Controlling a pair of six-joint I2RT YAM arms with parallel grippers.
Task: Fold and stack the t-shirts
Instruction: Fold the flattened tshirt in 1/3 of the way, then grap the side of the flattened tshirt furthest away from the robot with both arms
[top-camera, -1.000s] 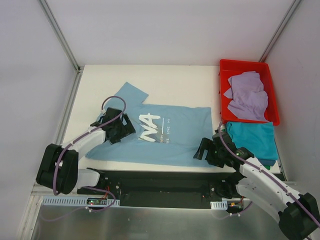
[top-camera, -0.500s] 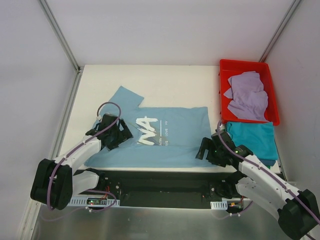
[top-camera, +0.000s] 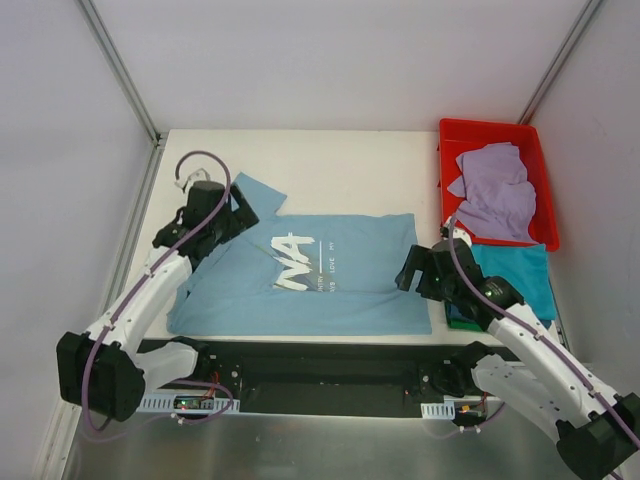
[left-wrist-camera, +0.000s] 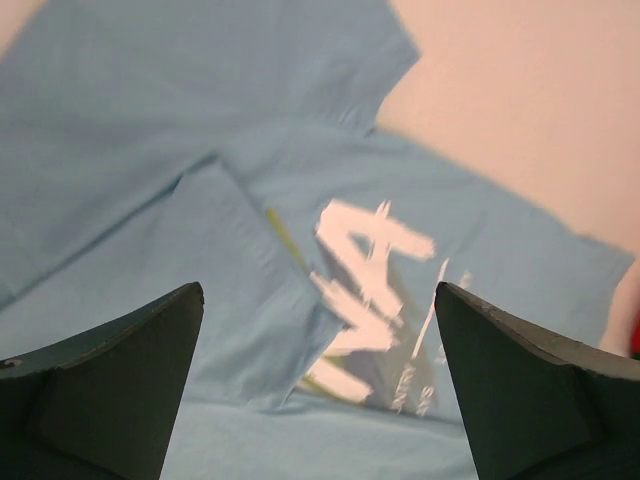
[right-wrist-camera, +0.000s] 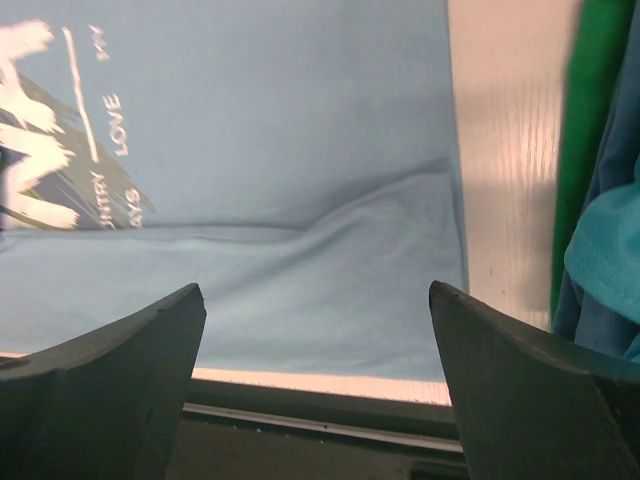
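Observation:
My left gripper should go next, open, toward the sleeve's far corner (top-camera: 242, 178) and close there, because the light blue sleeve (top-camera: 262, 195) sticks out free past the shirt's body.
A light blue t-shirt (top-camera: 340, 285) with white lettering (top-camera: 292, 265) lies flat across the near half of the table, one sleeve (top-camera: 258, 192) pointing to the far left. My left gripper (top-camera: 232, 218) hovers open above that sleeve end; in its wrist view (left-wrist-camera: 320, 400) nothing sits between the fingers, and a folded flap (left-wrist-camera: 240, 300) covers part of the lettering (left-wrist-camera: 370, 245). My right gripper (top-camera: 410, 272) stands open over the shirt's right hem (right-wrist-camera: 400, 260), empty too (right-wrist-camera: 318, 390). A lavender t-shirt (top-camera: 495, 195) lies in the red bin. A folded teal t-shirt (top-camera: 520, 275) rests on a dark blue one.
The red bin (top-camera: 447, 150) stands at the far right corner. The folded stack lies just in front of it, close to my right arm. The table's near edge (right-wrist-camera: 330, 385) and the black rail (top-camera: 320, 365) lie just below the shirt. White walls close in both sides.
My left gripper has lifted and swung from the shirt's left middle to the far-left sleeve. The right gripper has moved away from the near edge toward the right hem. The shirt has shifted slightly.

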